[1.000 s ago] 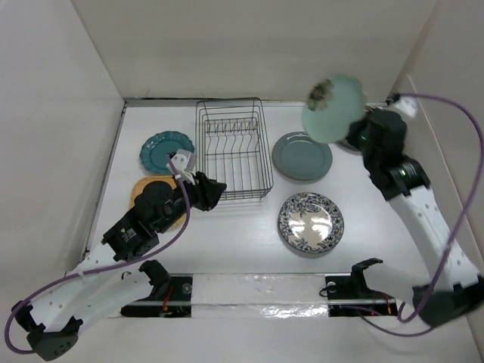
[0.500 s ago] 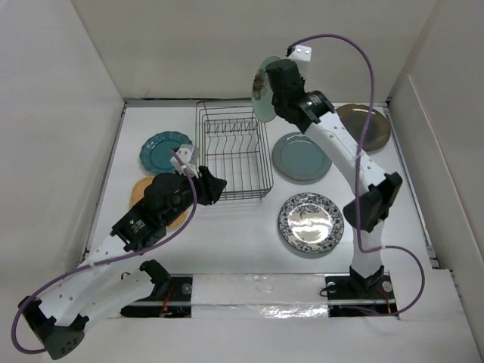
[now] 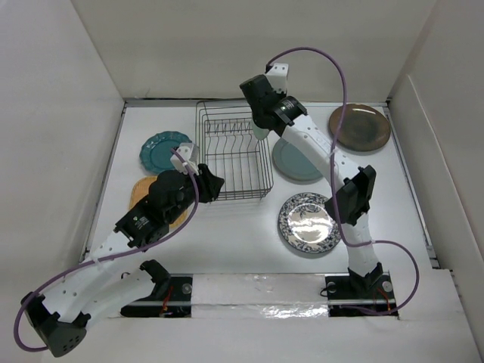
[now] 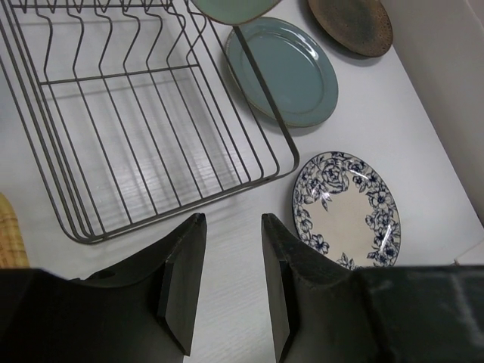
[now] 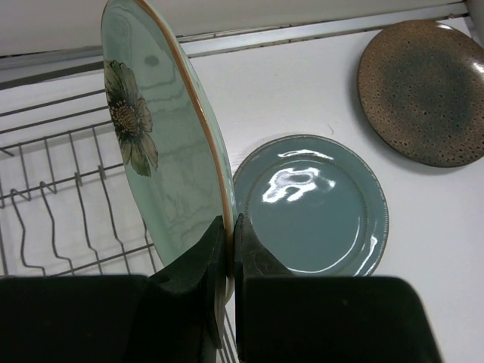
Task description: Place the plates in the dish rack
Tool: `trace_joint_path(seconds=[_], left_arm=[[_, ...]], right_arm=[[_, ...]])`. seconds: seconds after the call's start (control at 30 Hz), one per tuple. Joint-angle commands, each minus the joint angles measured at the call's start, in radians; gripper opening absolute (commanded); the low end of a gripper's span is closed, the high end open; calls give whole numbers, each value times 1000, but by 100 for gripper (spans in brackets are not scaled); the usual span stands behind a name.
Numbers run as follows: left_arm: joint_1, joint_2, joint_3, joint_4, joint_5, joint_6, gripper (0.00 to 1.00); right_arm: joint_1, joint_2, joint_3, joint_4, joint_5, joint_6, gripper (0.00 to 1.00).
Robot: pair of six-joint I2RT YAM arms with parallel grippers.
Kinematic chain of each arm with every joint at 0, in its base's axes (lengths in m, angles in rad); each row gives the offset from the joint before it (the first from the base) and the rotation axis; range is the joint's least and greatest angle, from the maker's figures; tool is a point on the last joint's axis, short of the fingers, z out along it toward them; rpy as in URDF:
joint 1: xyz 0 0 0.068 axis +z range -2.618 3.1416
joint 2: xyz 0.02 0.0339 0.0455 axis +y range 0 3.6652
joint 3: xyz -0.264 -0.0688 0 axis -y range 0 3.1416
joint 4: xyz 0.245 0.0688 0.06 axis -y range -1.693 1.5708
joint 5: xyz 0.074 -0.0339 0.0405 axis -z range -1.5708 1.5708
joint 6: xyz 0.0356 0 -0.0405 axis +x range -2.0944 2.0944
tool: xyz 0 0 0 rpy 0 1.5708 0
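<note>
My right gripper is holding the pale mint green plate on edge [image 5: 168, 144] along the rack's empty slots [image 3: 246, 144], so it now lowers the plate until the plate's rim rests in the slots, and then lets go.
The black wire dish rack [image 3: 233, 150] stands at the back middle with nothing in it; it also shows in the left wrist view [image 4: 151, 113] and the right wrist view [image 5: 60, 204]. My right gripper [image 5: 231, 227] is shut on the rim of the pale mint green plate [image 5: 159, 166] and holds it on edge over the rack's far right side. My left gripper [image 4: 233, 219] is open and empty, just in front of the rack's near left corner. The grey-blue plate [image 3: 291, 168], brown plate [image 3: 360, 127] and blue-and-white plate [image 3: 306, 223] lie right of the rack.
The dark teal scalloped plate [image 3: 160, 150] lies left of the rack. The orange plate [image 3: 142, 189] is mostly under my left arm. White walls close in the table at the back and both sides.
My right arm has swung left from the back right corner with the mint plate and brought it down to the rack's far right side. My left arm has barely moved.
</note>
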Motion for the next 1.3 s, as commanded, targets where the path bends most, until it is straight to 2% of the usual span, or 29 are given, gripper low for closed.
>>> trace_joint_path(seconds=[0.0, 0.07, 0.13, 0.27, 0.7, 0.83, 1.07, 1.23, 1.27], left_arm=[[5, -5, 46, 1, -57, -20, 32], [-4, -1, 48, -4, -72, -25, 34], [-4, 0, 51, -5, -73, -28, 42], [-4, -1, 49, -4, -66, -28, 47], [-32, -18, 39, -13, -83, -19, 47], [-41, -21, 39, -15, -82, -19, 47], [-41, -24, 35, -15, -77, -25, 48], [-41, -28, 40, -21, -86, -38, 48], [-41, -29, 40, -22, -88, -42, 48]], right_arm=[[6, -27, 78, 76, 130, 42, 0], [6, -15, 84, 74, 138, 42, 0], [6, -5, 87, 76, 133, 42, 0], [6, 42, 129, 67, 124, 30, 0], [58, 139, 175, 76, 181, -40, 0], [78, 133, 103, 145, 184, -74, 0], [118, 191, 92, 168, 211, -76, 0], [127, 179, 54, 206, 213, -48, 8], [127, 176, 48, 214, 210, -47, 12]])
